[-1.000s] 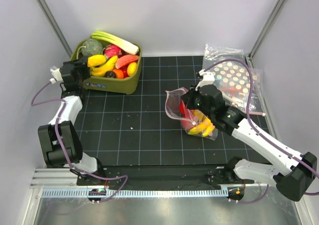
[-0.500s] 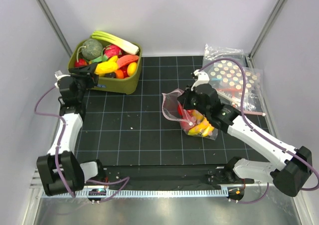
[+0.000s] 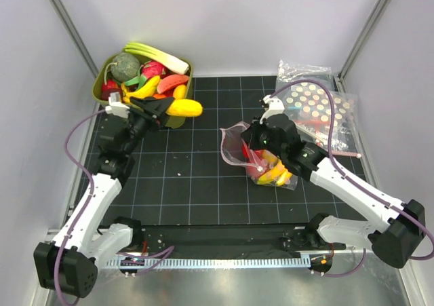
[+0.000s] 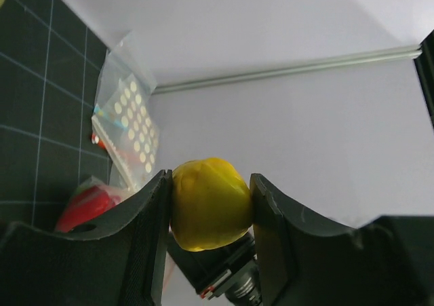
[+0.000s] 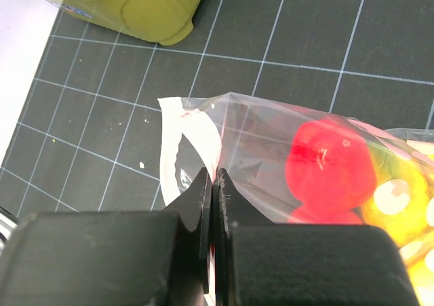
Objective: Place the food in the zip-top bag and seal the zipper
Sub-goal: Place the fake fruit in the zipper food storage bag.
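Note:
The orange-yellow fruit's loose end (image 3: 194, 108) points at the bag's opening (image 3: 234, 144), so my left gripper carries on moving the fruit across until its loose end is inside, then lets go.
My left gripper (image 4: 210, 178) is shut on the orange-yellow fruit (image 4: 209, 203), held in the air just right of the bin; from above, the fruit (image 3: 184, 107) sticks out past the fingers. The zip-top bag (image 3: 239, 142) lies on the mat mid-right with its mouth toward the left. Inside it are the yellow banana bunch (image 3: 274, 174) and the round red fruit (image 5: 330, 162). My right gripper (image 5: 215, 177) is shut on the bag's upper mouth edge, holding it raised. The pinkish zipper (image 5: 171, 150) curls along that edge.
An olive-green bin (image 3: 190, 69) full of toy produce stands at the back left, right behind my left gripper. Larger clear bags with coloured dots (image 3: 319, 106) lie at the back right. White walls close in the black gridded mat (image 3: 196, 170) on three sides.
My left arm has swung from the bin's left side out to its right front, carrying the orange-yellow fruit. My right gripper shifted slightly left with the bag's edge.

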Controlling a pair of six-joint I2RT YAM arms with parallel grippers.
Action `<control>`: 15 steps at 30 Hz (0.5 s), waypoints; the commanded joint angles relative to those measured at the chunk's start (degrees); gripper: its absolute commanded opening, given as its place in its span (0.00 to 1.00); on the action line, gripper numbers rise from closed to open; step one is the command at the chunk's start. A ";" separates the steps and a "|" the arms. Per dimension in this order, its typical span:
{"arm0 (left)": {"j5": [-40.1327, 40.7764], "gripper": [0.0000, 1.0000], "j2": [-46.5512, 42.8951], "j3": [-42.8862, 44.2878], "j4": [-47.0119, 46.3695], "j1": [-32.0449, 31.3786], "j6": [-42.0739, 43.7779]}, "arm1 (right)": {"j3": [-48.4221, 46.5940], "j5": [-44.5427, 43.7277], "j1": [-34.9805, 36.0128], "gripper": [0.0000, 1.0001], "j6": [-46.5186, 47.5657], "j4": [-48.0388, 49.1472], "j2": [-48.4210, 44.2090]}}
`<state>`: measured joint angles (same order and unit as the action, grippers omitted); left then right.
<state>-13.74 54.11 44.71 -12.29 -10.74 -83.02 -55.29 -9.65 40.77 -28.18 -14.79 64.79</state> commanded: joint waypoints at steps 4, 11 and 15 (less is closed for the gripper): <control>8.55 0.02 1.08 -1.03 -0.62 -12.71 6.90 | -1.93 -0.28 0.27 0.01 -0.11 1.25 -4.32; 13.30 0.02 7.85 2.13 -2.73 -22.12 12.88 | -2.89 -1.51 0.18 0.01 -0.82 0.46 -6.78; 16.63 0.01 10.84 4.06 -3.88 -26.60 17.35 | -4.12 -0.29 0.18 0.01 -2.05 -0.15 -7.05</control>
<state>-1.50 64.05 44.99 -12.03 -34.92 -71.40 -55.86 -10.35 40.75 -28.86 -16.43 59.53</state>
